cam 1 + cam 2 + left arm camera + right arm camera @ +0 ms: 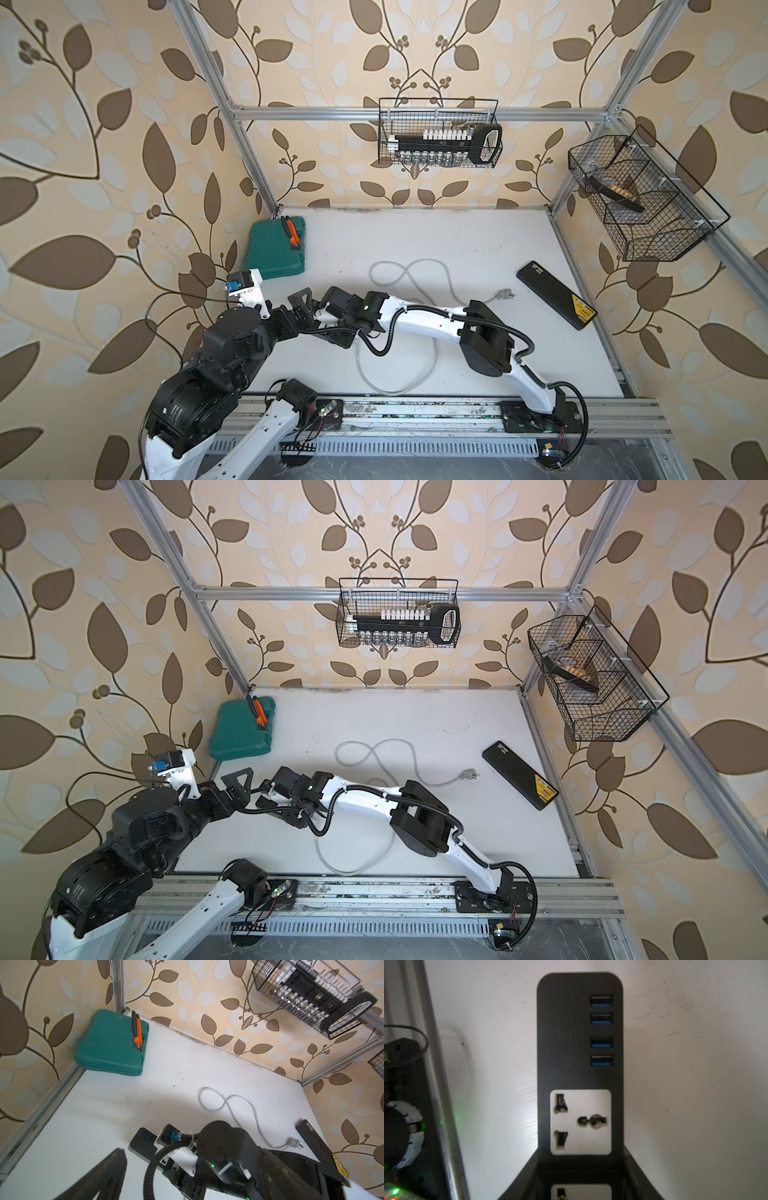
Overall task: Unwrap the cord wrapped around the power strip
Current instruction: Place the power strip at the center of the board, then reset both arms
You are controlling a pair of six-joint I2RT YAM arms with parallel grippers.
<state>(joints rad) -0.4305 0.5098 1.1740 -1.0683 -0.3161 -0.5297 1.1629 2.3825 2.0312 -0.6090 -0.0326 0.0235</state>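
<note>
Next, I open my right gripper, which holds the power strip (580,1072), and move it to the plug (503,294), because the cord's plug lies far from my left gripper.
The black power strip (580,1043) is held face up above the white table, showing white sockets and blue USB ports. My right gripper (581,1159) is shut on it, one finger pressed to each long side. In the left wrist view the power strip's USB end (143,1142) sticks out from under the right wrist. No turn of cord shows on the visible part. The grey-white cord (409,270) lies loose in loops, and its plug (505,296) rests on the table. My left gripper (322,313) is open high above the table.
A green tool case (276,249) with orange-handled pliers (293,232) sits at the back left corner. A flat black case with a yellow label (557,299) lies at the right edge. Wire baskets (438,133) (640,199) hang on the walls. Another cord loop (395,390) lies near the front rail.
</note>
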